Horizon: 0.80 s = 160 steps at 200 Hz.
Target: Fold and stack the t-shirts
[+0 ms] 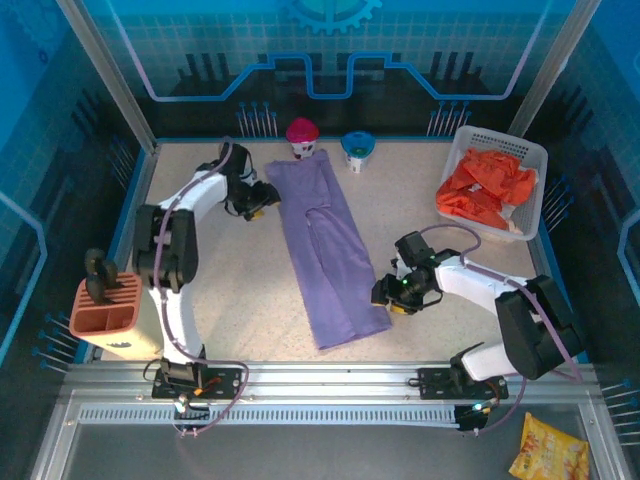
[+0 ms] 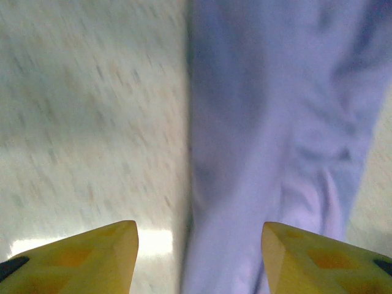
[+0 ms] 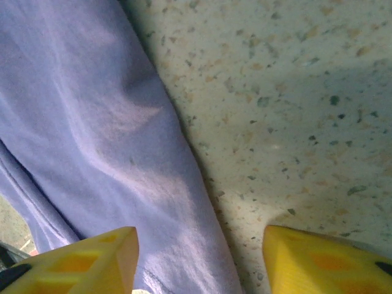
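Observation:
My right gripper is beside one corner of the purple t-shirt's hem (image 1: 386, 324). My left gripper should keep moving toward the hem's free corner (image 1: 321, 344) and close there.
The lavender-purple t-shirt (image 1: 325, 245) lies folded into a long narrow strip down the middle of the table. Orange-red t-shirts (image 1: 485, 185) are heaped in the white lattice basket (image 1: 529, 152) at the back right. My left gripper (image 1: 262, 206) is open at the strip's upper left edge; its yellow fingertips (image 2: 92, 257) straddle the edge of the purple cloth (image 2: 275, 135). My right gripper (image 1: 390, 298) is open at the strip's lower right edge, with the purple cloth (image 3: 92, 135) between its jaws on the left side and bare table on the right.
A pink-lidded cup (image 1: 302, 136) and a blue cup (image 1: 357, 149) stand at the back, just beyond the shirt's top. An orange rack (image 1: 105, 308) sits at the left front. A yellow snack bag (image 1: 550, 450) lies off the table at the front right.

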Each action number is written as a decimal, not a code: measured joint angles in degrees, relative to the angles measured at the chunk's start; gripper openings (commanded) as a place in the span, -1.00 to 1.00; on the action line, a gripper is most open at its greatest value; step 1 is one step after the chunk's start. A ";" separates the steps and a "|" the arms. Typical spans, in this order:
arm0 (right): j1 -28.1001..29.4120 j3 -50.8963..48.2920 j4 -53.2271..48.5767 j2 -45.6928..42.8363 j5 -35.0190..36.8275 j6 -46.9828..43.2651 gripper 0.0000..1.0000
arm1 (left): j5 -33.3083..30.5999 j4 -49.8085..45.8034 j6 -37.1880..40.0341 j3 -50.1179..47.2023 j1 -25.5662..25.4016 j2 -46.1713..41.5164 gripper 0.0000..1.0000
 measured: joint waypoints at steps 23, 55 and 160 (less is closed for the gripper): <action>0.00 -0.26 0.07 -0.13 -0.31 -0.28 0.09 | 1.40 2.58 -2.34 -11.87 -3.85 -10.29 0.13; 0.13 -1.25 0.17 -0.66 -1.29 -0.63 0.01 | 2.54 5.35 -7.74 -27.34 -12.33 -21.77 0.13; 3.30 -5.70 -1.88 -6.23 -1.46 1.36 -0.06 | 0.48 8.50 -29.03 -52.02 -33.48 -47.50 0.13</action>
